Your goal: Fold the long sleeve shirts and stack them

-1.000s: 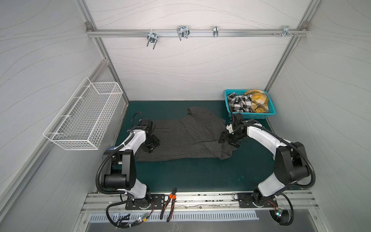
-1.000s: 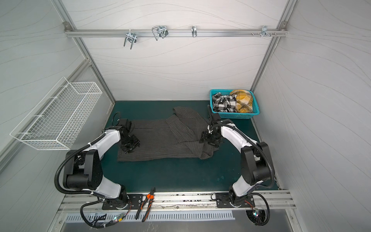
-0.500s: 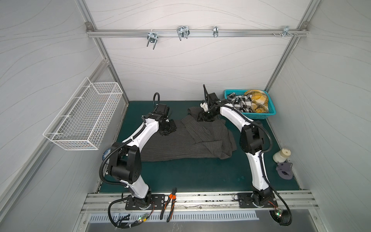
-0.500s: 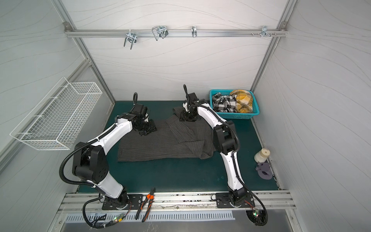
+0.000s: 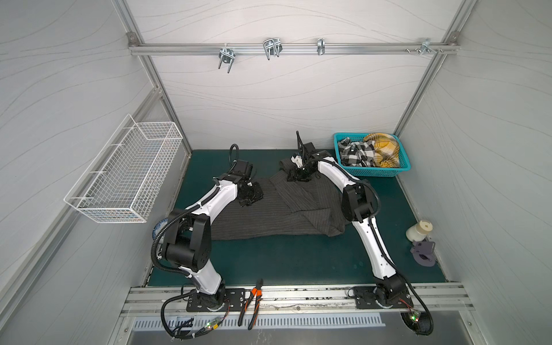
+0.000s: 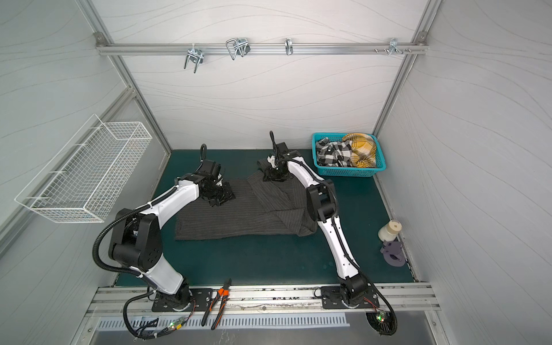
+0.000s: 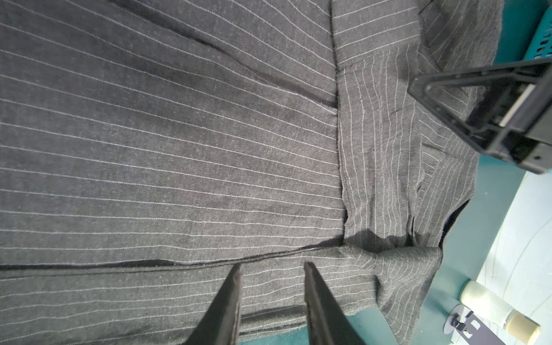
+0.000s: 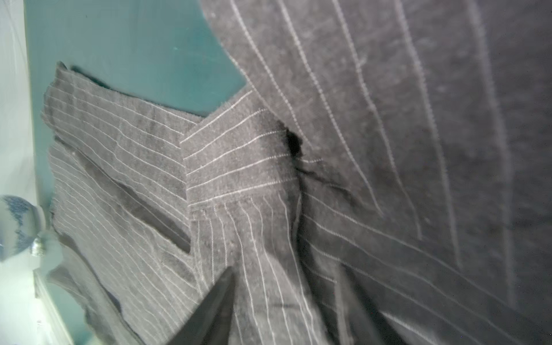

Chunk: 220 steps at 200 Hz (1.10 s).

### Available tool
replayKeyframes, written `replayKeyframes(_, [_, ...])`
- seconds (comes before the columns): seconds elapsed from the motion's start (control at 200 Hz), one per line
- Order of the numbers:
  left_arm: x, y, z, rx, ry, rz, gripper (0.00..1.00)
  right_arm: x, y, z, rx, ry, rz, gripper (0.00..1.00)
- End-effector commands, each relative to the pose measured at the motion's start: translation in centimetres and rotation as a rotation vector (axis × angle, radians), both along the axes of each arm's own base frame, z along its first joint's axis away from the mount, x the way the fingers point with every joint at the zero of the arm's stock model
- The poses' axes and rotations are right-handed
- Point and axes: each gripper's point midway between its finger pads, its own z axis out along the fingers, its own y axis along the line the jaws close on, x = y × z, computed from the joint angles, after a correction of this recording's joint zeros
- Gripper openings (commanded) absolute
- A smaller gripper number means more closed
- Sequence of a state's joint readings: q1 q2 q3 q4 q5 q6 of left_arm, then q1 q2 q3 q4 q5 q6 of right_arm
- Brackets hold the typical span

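The sleeve is crumpled at its shoulder end (image 5: 313, 215), so the robot's left gripper should grab the sleeve's cuff (image 7: 376, 28) and pull the sleeve straight while the right gripper holds that shoulder end.
One long sleeve shirt (image 5: 268, 215) (image 6: 233, 218), dark grey with thin pale pinstripes, lies spread on the green mat, its right part folded over in layers. My left gripper (image 5: 252, 197) (image 6: 222, 198) hovers low over the shirt's far left part. In the left wrist view the left gripper (image 7: 271, 268) stands open, with flat cloth near the hem showing in the gap. My right gripper (image 5: 294, 176) (image 6: 270, 176) is down on the far end of the folded part. In the right wrist view the right gripper (image 8: 286, 283) stands open, with a loose fold of cloth showing between its fingers.
A teal basket (image 5: 373, 172) at the back right holds checked and yellow clothes. A white wire basket (image 5: 125, 179) hangs on the left wall. Orange pliers (image 5: 251, 301) lie on the front rail. A white roll (image 5: 418, 231) and a grey-purple piece (image 5: 422, 254) sit at the right edge.
Both arms have stretched from the shirt's left and right sides to its far edge. The right jaws are open over the cloth. The shirt has hardly shifted.
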State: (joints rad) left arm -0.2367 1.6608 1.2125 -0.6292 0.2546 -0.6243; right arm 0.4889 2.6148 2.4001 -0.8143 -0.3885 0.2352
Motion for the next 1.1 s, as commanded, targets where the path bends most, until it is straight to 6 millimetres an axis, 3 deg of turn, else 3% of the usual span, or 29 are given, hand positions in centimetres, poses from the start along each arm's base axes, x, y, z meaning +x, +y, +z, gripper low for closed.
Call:
replayKeyframes(0.0, [0.2, -0.4, -0.3, -0.009, 0.011, -0.009, 0.35, 0.5, 0.8, 0.1, 0.051, -0.012, 0.021, 0.38])
replayKeyframes(0.115, [0.0, -0.2, -1.0, 0.004, 0.037, -0.002, 0.35, 0.4, 1.0, 0.3, 0.064, -0.011, 0.030, 0.18])
replayKeyframes(0.215, [0.5, -0.5, -0.5, -0.003, 0.039, -0.001, 0.36, 0.4, 1.0, 1.9, 0.072, -0.036, 0.033, 0.06])
replayKeyframes(0.365, [1.7, -0.8, 2.0, -0.022, -0.007, 0.016, 0.42, -0.8, 1.6, 5.6, 0.061, -0.125, 0.067, 0.01])
replayKeyframes(0.47, [2.1, -0.6, 3.7, -0.021, -0.034, 0.033, 0.47, -2.7, 2.3, 7.7, 0.046, -0.177, 0.096, 0.00])
replayKeyframes(0.565, [1.8, -0.4, 4.3, -0.027, -0.040, 0.056, 0.49, -5.2, 2.8, 7.9, 0.022, -0.187, 0.120, 0.00])
replayKeyframes(0.74, [0.7, -0.3, 3.3, -0.056, -0.016, 0.108, 0.52, -11.6, 4.4, 5.4, -0.043, -0.174, 0.204, 0.00])
replayKeyframes(0.795, [0.3, -0.4, 2.7, -0.068, -0.004, 0.120, 0.53, -13.6, 4.7, 4.2, -0.073, -0.167, 0.227, 0.10])
replayKeyframes(0.865, [0.0, -0.4, 1.7, -0.075, 0.013, 0.131, 0.54, -16.0, 4.8, 3.1, -0.087, -0.137, 0.239, 0.33])
replayKeyframes(0.955, [-0.3, -0.9, 0.5, -0.097, 0.033, 0.134, 0.56, -17.7, 3.8, 3.4, -0.074, -0.110, 0.180, 0.57])
replayKeyframes(1.02, [-0.4, -1.6, -0.4, -0.118, 0.049, 0.133, 0.59, -18.5, 2.7, 4.9, -0.051, -0.116, 0.133, 0.65])
replayKeyframes(1.095, [-0.4, -2.6, -1.4, -0.149, 0.072, 0.133, 0.61, -18.9, 0.9, 6.6, -0.075, -0.126, 0.067, 0.67])
